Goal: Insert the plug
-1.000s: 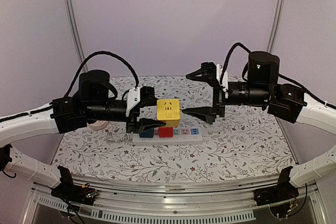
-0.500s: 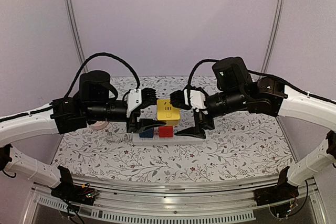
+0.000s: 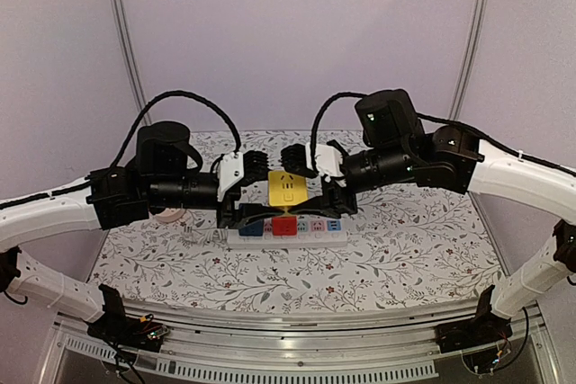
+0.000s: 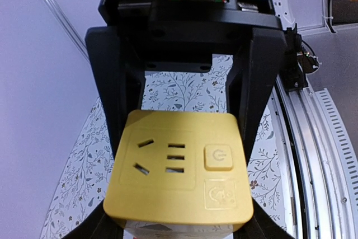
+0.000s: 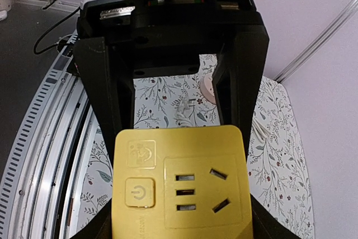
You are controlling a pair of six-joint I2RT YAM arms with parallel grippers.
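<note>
The white power strip's free sockets (image 3: 319, 226) are on my right gripper's side, so next my right gripper takes the yellow cube (image 3: 288, 188) from my left gripper and then plugs it in beside the red cube.
A yellow cube socket adapter (image 3: 287, 188) is held high above the white power strip (image 3: 326, 238) and a red plug (image 3: 284, 226). From the left, my left gripper (image 3: 266, 188) is shut on the cube; in the left wrist view the cube (image 4: 179, 166) fills the space between my left gripper (image 4: 179, 234) fingers. My right gripper (image 3: 311, 183) comes from the right, also shut on the cube. Its fingers stand on either side of the same cube (image 5: 182, 188), against its sides, as the right gripper (image 5: 179, 234) shows. Each wrist view shows the other gripper's black fingers behind the cube.
A blue plug (image 3: 251, 227) sits in the strip's left end. A pink round object (image 3: 168, 215) lies at the left. A white plug (image 5: 182, 110) with its cable lies on the floral tablecloth left of the strip. Metal rails run along the near table edge.
My right arm has swung in from the right, and its fingers now grip the yellow cube. The left arm and the cube have stayed where they were.
</note>
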